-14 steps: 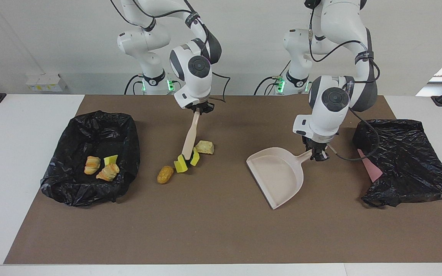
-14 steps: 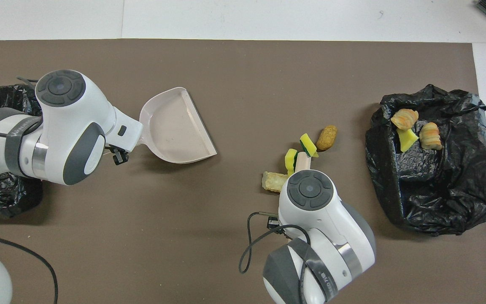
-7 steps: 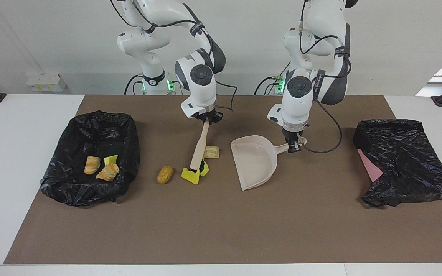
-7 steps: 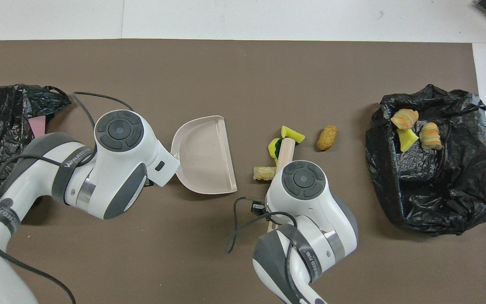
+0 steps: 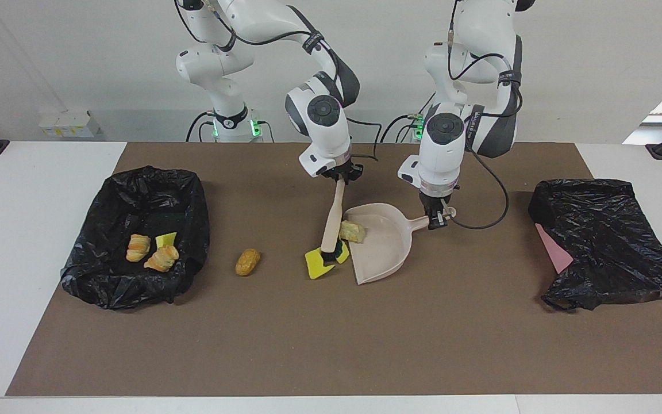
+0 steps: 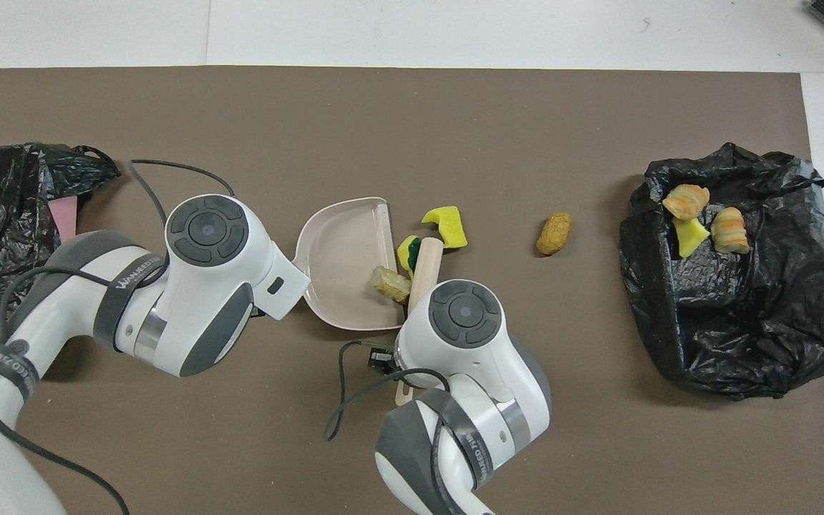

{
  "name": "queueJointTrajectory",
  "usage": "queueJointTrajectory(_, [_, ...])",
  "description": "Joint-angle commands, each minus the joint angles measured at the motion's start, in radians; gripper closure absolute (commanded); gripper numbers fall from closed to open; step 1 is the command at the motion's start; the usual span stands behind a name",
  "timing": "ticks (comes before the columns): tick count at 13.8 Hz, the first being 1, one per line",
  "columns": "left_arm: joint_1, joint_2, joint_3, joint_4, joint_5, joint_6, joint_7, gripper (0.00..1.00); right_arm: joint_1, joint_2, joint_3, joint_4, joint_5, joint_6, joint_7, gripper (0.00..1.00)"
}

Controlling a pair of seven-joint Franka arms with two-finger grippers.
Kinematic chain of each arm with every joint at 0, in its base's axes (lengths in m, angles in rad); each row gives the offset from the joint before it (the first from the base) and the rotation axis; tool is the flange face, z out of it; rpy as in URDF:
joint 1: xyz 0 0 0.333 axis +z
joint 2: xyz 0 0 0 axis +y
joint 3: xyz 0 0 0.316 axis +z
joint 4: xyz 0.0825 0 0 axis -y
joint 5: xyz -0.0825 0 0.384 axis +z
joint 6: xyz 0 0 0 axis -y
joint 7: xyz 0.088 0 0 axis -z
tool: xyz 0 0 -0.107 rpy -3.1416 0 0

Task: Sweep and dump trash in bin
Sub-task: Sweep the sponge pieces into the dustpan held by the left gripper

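The golden-brown lump (image 6: 553, 233) is behind the brush, so after the sponge pieces go in, my right gripper next moves the brush back beyond the lump and sweeps the lump in.
My right gripper (image 5: 341, 175) is shut on the beige brush (image 5: 331, 221), whose head rests on the mat at the dustpan's mouth. My left gripper (image 5: 438, 220) is shut on the handle of the beige dustpan (image 5: 385, 253), which lies flat on the mat. A pale beige chunk (image 5: 352, 231) lies just inside the pan's mouth. Two yellow sponge pieces (image 5: 318, 265) (image 6: 407, 252) lie at the brush head, just outside the pan. A golden-brown lump (image 5: 247, 261) lies alone on the mat between them and the bin. In the overhead view both hands hide their fingers.
A bin lined with a black bag (image 5: 135, 190) stands toward the right arm's end and holds two pastry lumps (image 5: 138, 247) and a yellow piece (image 5: 165, 238). A crumpled black bag (image 5: 607, 241) with a pink sheet (image 5: 555, 250) lies toward the left arm's end.
The left arm brought the dustpan toward the trash and set it down. The right arm swept the brush toward it, pushing the pale chunk into the pan and the sponge pieces up to its mouth.
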Motion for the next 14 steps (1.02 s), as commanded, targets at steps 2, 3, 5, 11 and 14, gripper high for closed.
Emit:
queueJointTrajectory(2, [-0.008,-0.025,0.009,-0.043,0.006,0.055,0.008,1.0,0.049,0.006,0.006,0.035,0.013,0.0,-0.028,1.0])
queueJointTrajectory(3, [-0.005,-0.024,0.009,-0.043,-0.002,0.059,0.009,1.0,0.077,0.006,0.006,0.055,-0.008,-0.009,-0.036,1.0])
queueJointTrajectory(5, [-0.003,-0.024,0.009,-0.043,-0.011,0.07,0.017,1.0,0.102,0.012,0.006,0.115,-0.099,-0.082,-0.036,1.0])
queueJointTrajectory(11, [0.007,-0.021,0.009,-0.043,-0.019,0.068,0.017,1.0,0.085,0.041,0.004,0.19,-0.258,-0.154,-0.057,1.0])
queueJointTrajectory(14, [0.01,-0.019,0.009,-0.041,-0.019,0.071,0.019,1.0,0.047,0.058,0.001,0.235,-0.364,-0.266,-0.108,1.0])
